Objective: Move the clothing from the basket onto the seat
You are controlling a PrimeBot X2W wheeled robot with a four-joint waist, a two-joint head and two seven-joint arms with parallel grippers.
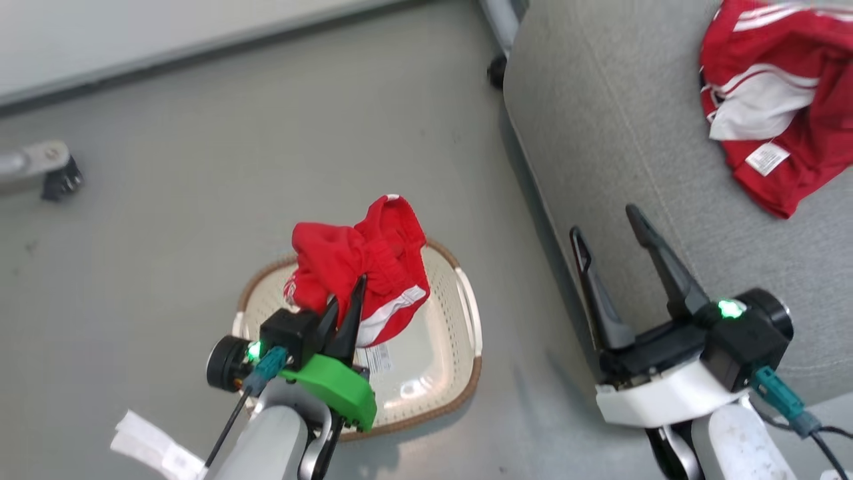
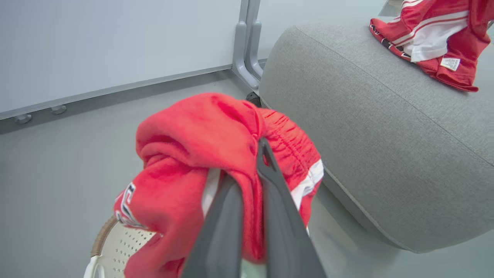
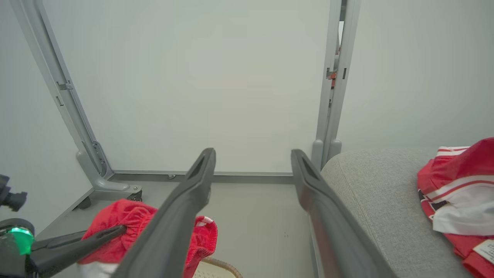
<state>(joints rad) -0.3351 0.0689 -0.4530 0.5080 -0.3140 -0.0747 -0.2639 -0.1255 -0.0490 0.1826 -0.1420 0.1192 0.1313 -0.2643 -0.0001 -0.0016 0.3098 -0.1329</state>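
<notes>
My gripper will carry the bunched red garment (image 1: 364, 260) away, and I should expect an empty basket then, because the cream basket's shiny bottom (image 1: 417, 376) shows under that garment.
My left gripper (image 1: 356, 287) is shut on a bunched red garment (image 1: 360, 267) with white trim, holding it up over the cream basket (image 1: 460, 313) on the floor. In the left wrist view the dark fingers (image 2: 270, 181) pinch the red garment (image 2: 200, 154), with the basket's rim (image 2: 102, 235) below. A second red garment (image 1: 780, 100) with white stripes and a label lies on the grey seat (image 1: 600, 120) at the right; it also shows at the seat's far end (image 2: 432, 34). My right gripper (image 1: 606, 223) is open and holds nothing, in front of the seat's near edge.
A grey frame with castors (image 1: 496, 67) stands by the seat's far corner, and another castor foot (image 1: 60, 177) sits at the left. A pale wall panel (image 3: 212, 77) runs along the back. A white tag is attached to my left arm.
</notes>
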